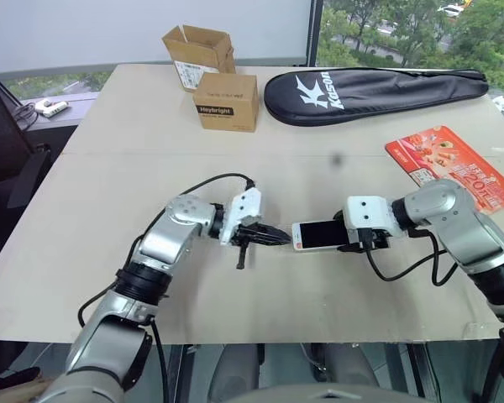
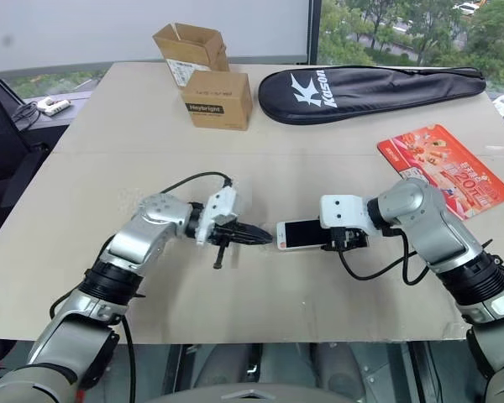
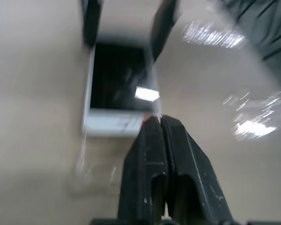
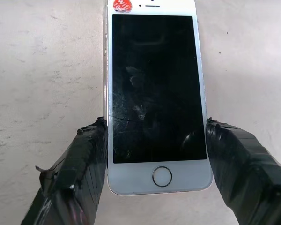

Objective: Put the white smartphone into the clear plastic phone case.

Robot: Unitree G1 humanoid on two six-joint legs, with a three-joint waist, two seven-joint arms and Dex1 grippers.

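Next, my left gripper goes back over the top bezel (image 3: 114,123) and pushes it down, because the white smartphone's loose end (image 1: 297,238) sits above the clear plastic phone case.
The white smartphone (image 1: 319,234) hangs just above the table's middle, screen up, white bezels at both ends. My right gripper (image 4: 157,136) is shut on it, one black finger (image 4: 84,164) on each long side near the home button. My left gripper (image 1: 279,238) points at the phone's free end, a finger's width from it, with its fingers pressed together. A thin glossy edge of the clear plastic phone case (image 3: 154,89) shows at the phone's free end, beside those fingertips (image 3: 152,129). Pale glints of the clear plastic spread beside them; the rest of the case is barely visible.
At the table's far side stand a closed cardboard box (image 1: 227,101) and an open one (image 1: 197,52) behind it. A black racket bag (image 1: 374,91) lies at the back right. An orange-red printed packet (image 1: 449,164) lies near the right edge.
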